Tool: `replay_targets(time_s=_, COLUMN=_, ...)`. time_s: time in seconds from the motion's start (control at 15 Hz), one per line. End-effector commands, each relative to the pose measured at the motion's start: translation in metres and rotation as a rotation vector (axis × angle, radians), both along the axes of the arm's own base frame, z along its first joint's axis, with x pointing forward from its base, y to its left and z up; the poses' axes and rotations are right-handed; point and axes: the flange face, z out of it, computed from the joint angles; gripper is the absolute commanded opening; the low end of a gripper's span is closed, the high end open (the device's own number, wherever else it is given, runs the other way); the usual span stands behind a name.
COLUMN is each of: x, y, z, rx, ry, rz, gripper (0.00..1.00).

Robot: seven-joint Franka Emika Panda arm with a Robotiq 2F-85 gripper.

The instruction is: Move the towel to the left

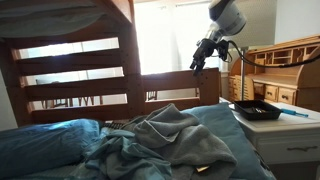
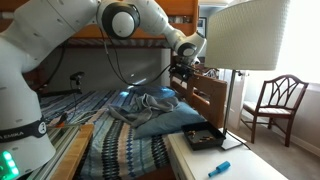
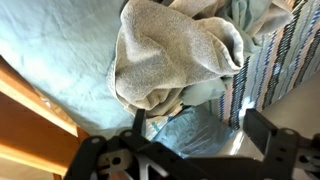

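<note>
My open gripper should descend again over the towel's raised fold (image 1: pixel 168 113) and pinch it, since the gripper hangs high, aimed past the towel's edge at the bluish pillow (image 3: pixel 198 131).
The towel (image 1: pixel 165 135) is a large rumpled grey-blue cloth heaped on the bed, and it also shows in the other exterior view as the towel (image 2: pixel 150 103). In the wrist view the towel (image 3: pixel 170 55) fills the upper middle, bunched in thick folds. My gripper (image 1: pixel 199 60) hangs in the air well above the bed, up and to the right of the heap. Its jaws stand wide open in the wrist view, gripper (image 3: pixel 200 128), with nothing between the fingers (image 3: pixel 265 128); only a bluish pillow (image 3: pixel 190 130) lies far below them.
A wooden bunk frame (image 1: pixel 120 60) stands behind the bed. A blue pillow (image 1: pixel 40 145) lies beside the towel. A black tray (image 2: pixel 203 138) and a small blue object (image 2: pixel 218 169) rest on the white nightstand (image 1: pixel 290 135). A lamp (image 2: pixel 245 35), a wooden desk (image 1: pixel 285 70) and a chair (image 2: pixel 275 100) stand nearby.
</note>
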Motion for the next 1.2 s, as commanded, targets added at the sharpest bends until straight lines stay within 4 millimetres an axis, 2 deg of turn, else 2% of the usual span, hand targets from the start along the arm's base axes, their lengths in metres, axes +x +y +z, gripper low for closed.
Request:
replay_targets(time_s=0.0, x=-0.004, y=-0.001, z=-0.027, rx=0.017, ry=0.120, rz=0.044, gripper=1.00)
replay_targets(time_s=0.33, x=-0.015, y=0.003, z=-0.059, rx=-0.004, ry=0.248, rz=0.129, gripper=1.00)
replay_targets(time_s=0.47, x=-0.010, y=0.000, z=-0.070, rx=-0.023, ry=0.243, rz=0.110, gripper=1.00)
replay_targets(time_s=0.6, x=0.003, y=-0.007, z=-0.080, rx=-0.041, ry=0.175, rz=0.042, gripper=1.00)
replay_targets(time_s=0.87, x=0.026, y=0.004, z=-0.082, rx=0.023, ry=0.095, rz=-0.189, gripper=1.00)
replay_targets(time_s=0.93, x=0.018, y=-0.009, z=-0.084, rx=-0.009, ry=0.098, rz=-0.101, gripper=1.00)
replay_targets(time_s=1.13, x=0.018, y=-0.007, z=-0.086, rx=-0.009, ry=0.095, rz=-0.110, gripper=1.00)
